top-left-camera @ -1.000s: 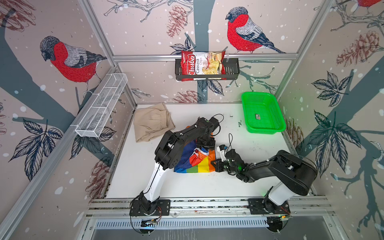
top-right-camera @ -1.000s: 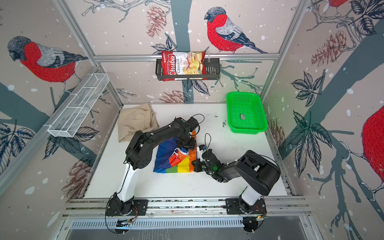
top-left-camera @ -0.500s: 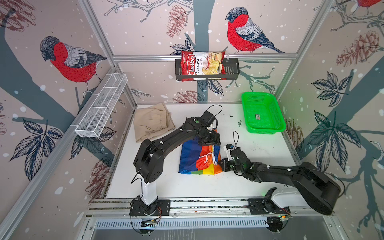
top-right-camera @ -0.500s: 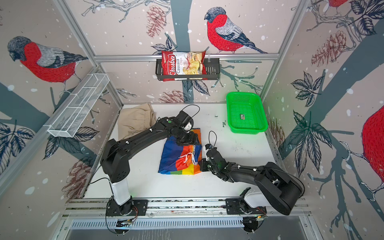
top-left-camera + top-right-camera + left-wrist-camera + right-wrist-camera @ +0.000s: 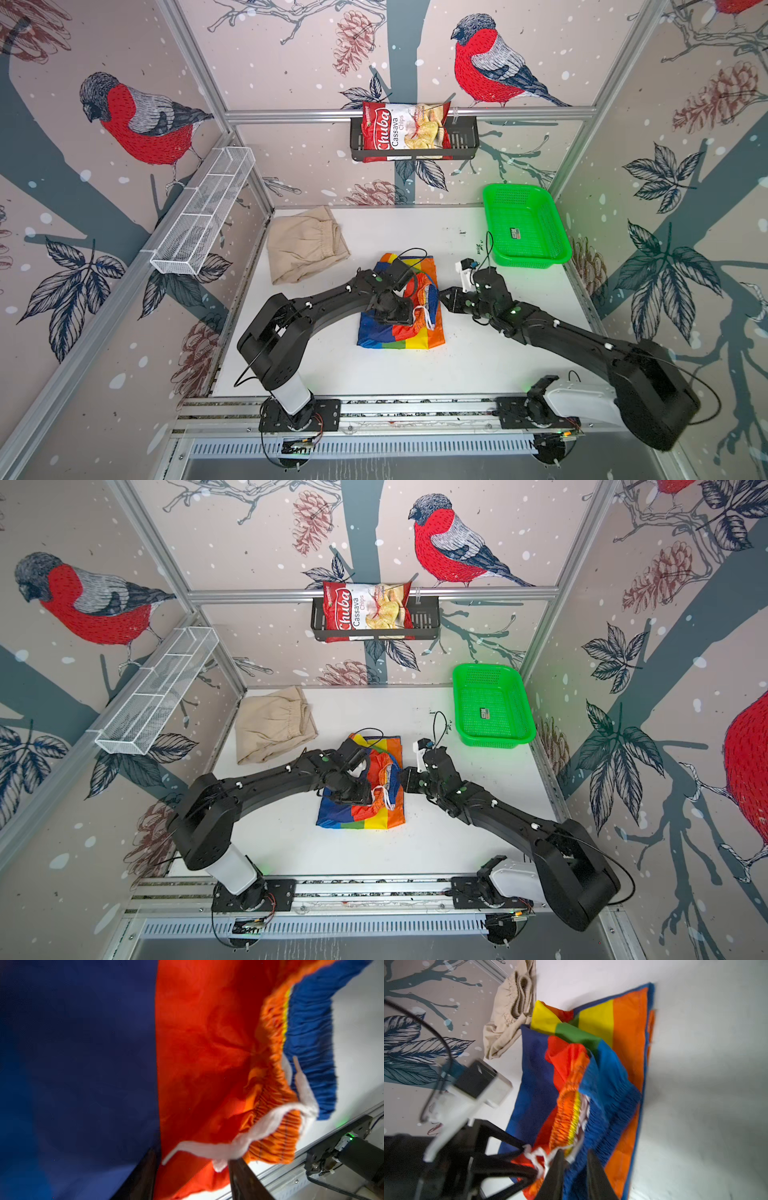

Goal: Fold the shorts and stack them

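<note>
The top layer is slanted and leaves yellow and orange cloth (image 5: 613, 1019) showing behind it. My right gripper should leave the waistband and straighten the folded far edge (image 5: 572, 1032) first.
The rainbow shorts (image 5: 415, 336) (image 5: 374, 816) lie partly folded mid-table, their gathered waistband (image 5: 571, 1113) and white drawstring (image 5: 259, 1126) bunched on top. My left gripper (image 5: 405, 318) (image 5: 193, 1176) presses down on them, jaws apart with red cloth between them. My right gripper (image 5: 444, 296) (image 5: 575, 1176) is at the shorts' right edge, jaws slightly apart with the blue waistband between its fingers (image 5: 596, 1178). The beige shorts (image 5: 305, 243) (image 5: 272, 723) (image 5: 508, 1014) lie crumpled at the back left, away from both grippers.
A green plastic basket (image 5: 528, 188) sits at the back right corner. On the back wall a black rack holds a chips bag (image 5: 405, 131). A white wire basket (image 5: 203, 212) hangs on the left wall. The arm-base rail (image 5: 415, 407) runs along the front edge.
My left gripper came forward from the shorts' back edge onto their middle and narrowed its jaws. My right gripper shifted up and back, and its jaws parted a little.
</note>
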Robot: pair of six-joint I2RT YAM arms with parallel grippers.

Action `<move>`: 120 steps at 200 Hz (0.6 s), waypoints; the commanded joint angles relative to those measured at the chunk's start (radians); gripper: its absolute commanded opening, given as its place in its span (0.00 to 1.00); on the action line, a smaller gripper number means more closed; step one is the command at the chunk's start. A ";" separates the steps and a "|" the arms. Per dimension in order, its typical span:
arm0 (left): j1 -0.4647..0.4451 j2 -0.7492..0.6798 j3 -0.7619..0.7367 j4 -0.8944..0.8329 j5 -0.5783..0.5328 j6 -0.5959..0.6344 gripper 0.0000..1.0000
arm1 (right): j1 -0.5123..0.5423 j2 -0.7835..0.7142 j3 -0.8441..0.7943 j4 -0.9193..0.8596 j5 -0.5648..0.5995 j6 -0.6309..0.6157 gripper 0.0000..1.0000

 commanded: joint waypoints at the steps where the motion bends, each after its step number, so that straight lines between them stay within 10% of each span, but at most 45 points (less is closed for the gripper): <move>1: -0.008 -0.001 -0.049 0.161 0.071 -0.040 0.55 | 0.023 0.088 0.099 0.042 -0.067 -0.006 0.22; 54: -0.014 0.004 -0.119 0.268 0.099 -0.071 0.54 | 0.098 0.379 0.317 0.001 -0.089 0.007 0.05; 120: -0.013 0.060 -0.165 0.310 0.134 -0.062 0.55 | -0.034 0.338 0.100 0.066 -0.078 -0.061 0.02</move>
